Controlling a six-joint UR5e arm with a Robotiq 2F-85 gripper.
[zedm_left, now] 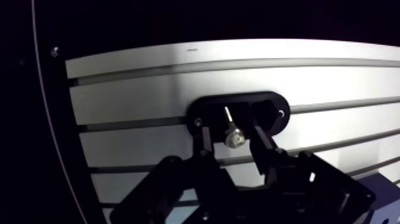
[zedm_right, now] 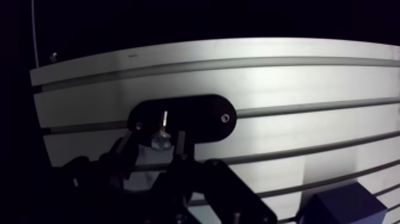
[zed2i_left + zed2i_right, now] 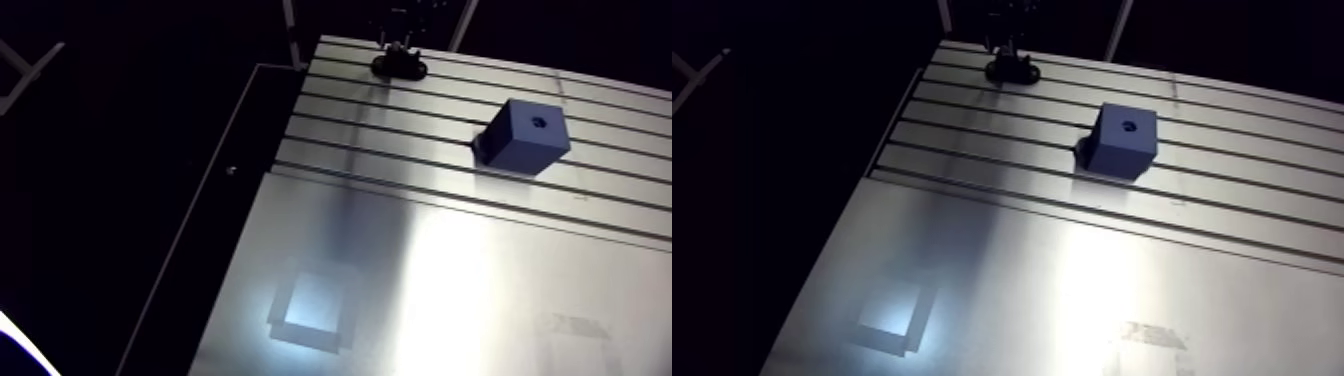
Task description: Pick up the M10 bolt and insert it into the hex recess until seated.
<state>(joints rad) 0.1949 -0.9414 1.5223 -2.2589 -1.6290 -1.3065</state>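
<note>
Screws [image 1: 198, 122] are at the ends of the black oval holder, so the M10 bolt [image 1: 235, 139] will come out and the holder will stay behind when I lift.
The M10 bolt [image 1: 234, 138] stands in a black oval holder [image 1: 271, 104] at the far end of the slotted table; its shiny head faces the wrist camera. My gripper [image 1: 233, 142] hangs right over it, one dark finger on each side of the head with small gaps showing, so it reads as open. In the arm view the gripper [image 3: 401, 48] is small and dark above the holder [image 3: 399, 68]. The blue block [image 3: 528, 135] with the hex recess [image 3: 539, 123] in its top face stands apart from the holder, on the slotted part, nearer the camera.
The aluminium table [image 3: 420, 260] has slots at the far half and a smooth plate near the camera. Its left edge [image 3: 215, 190] drops into darkness close to the holder. A corner of the blue block [image 2: 345, 207] shows beside the gripper in the wrist view.
</note>
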